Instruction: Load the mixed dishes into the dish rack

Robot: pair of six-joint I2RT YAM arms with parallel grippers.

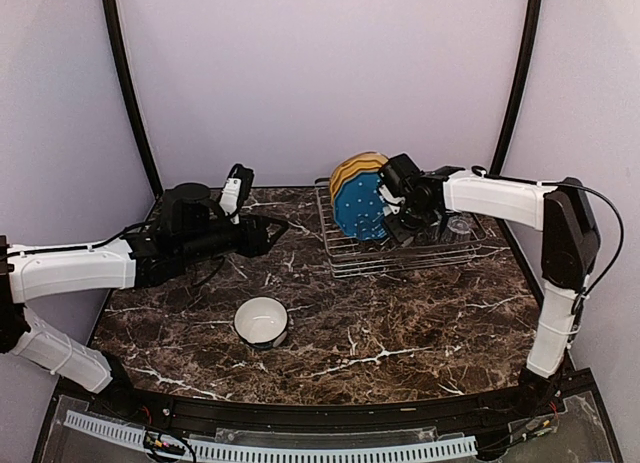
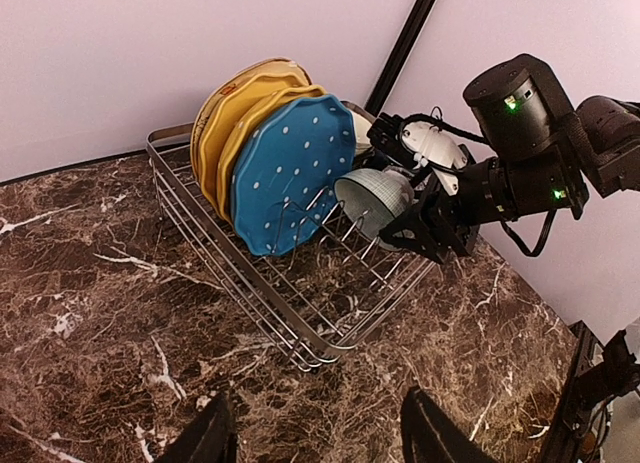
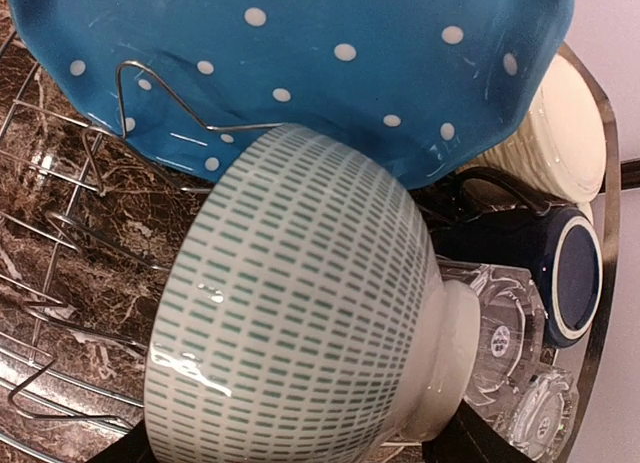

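The white bowl (image 1: 261,323) is standing upright on the table, so my left gripper should tilt it up by its rim (image 1: 250,302) so that my right gripper can take it.
The silver wire dish rack (image 1: 402,264) stands at the back right of the table. Two yellow plates (image 2: 232,133) and a blue dotted plate (image 2: 290,173) stand upright in it. My right gripper (image 1: 396,215) is shut on the mint-green bowl (image 3: 300,313), tilted on its side over the rack prongs against the blue plate (image 3: 300,53). Behind the bowl are the navy mug (image 3: 560,273), the cream mug (image 3: 565,143) and two clear glass tumblers (image 3: 510,353). My left gripper (image 1: 272,231) is open and empty over the table, left of the rack.
A white bowl with a dark base (image 1: 262,321) stands upright on the marble table (image 1: 400,343), left of centre. The left wrist view shows the rack's near corner (image 2: 310,353) just ahead of my left fingers (image 2: 205,438). Walls close in behind the rack.
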